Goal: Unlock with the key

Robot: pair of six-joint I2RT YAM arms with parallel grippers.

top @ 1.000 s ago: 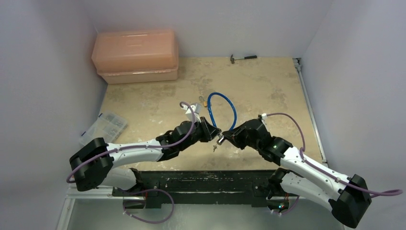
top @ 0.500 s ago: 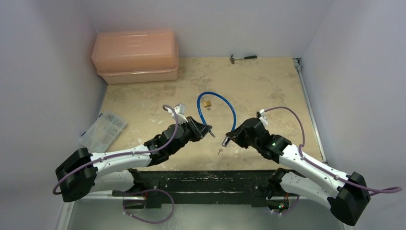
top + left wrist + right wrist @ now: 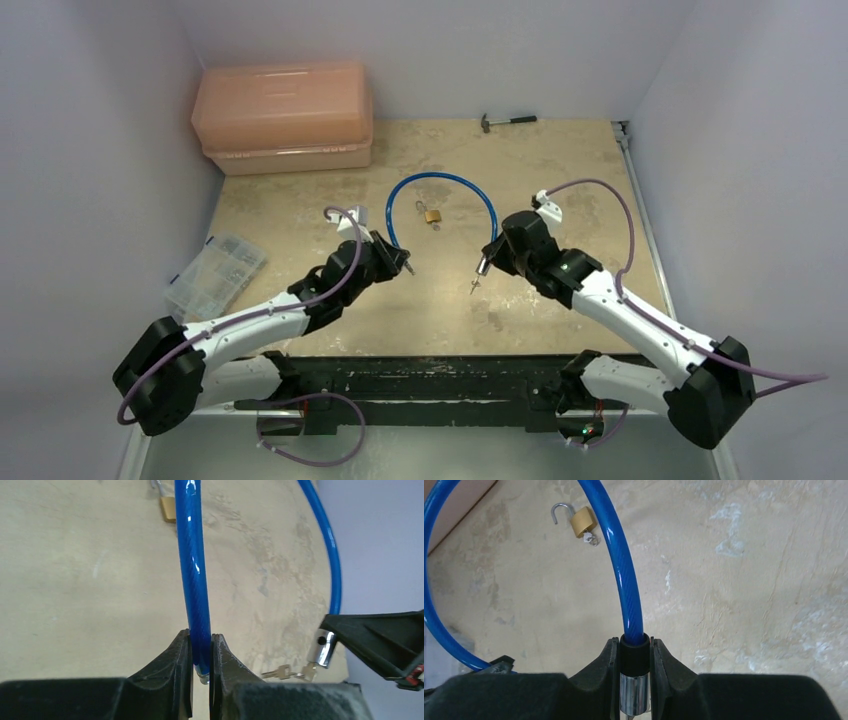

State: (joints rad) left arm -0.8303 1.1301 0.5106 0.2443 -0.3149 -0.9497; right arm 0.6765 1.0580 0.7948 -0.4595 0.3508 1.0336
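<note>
The cable's thin end (image 3: 409, 268) hangs free of the silver cylinder, so I should keep lowering it with my left gripper until it touches the open tabletop (image 3: 400, 288), then let go.
A blue cable (image 3: 441, 179) arcs between both grippers. My left gripper (image 3: 405, 266) is shut on the cable's thin bare end (image 3: 200, 645). My right gripper (image 3: 484, 264) is shut on the black collar and silver cylinder (image 3: 634, 690) of the other end. In the left wrist view that cylinder (image 3: 322, 647) shows side-on, apart from my left gripper (image 3: 200, 637). The key (image 3: 278, 672) hangs on a small ring bunch below the cylinder and shows as a thin sliver (image 3: 473, 286) from above. A brass padlock (image 3: 432, 215) lies on the table inside the loop, its shackle (image 3: 558, 511) open.
A salmon toolbox (image 3: 285, 118) stands at the back left. A small hammer (image 3: 508, 121) lies by the back wall. A clear compartment box (image 3: 213, 272) sits on the table's left edge. Walls close in on three sides, with a rail (image 3: 640, 220) along the right.
Both arms have swung apart and away from the base. The two cable ends, close together a second ago, now stand well apart, and the blue loop has opened wide around the padlock.
</note>
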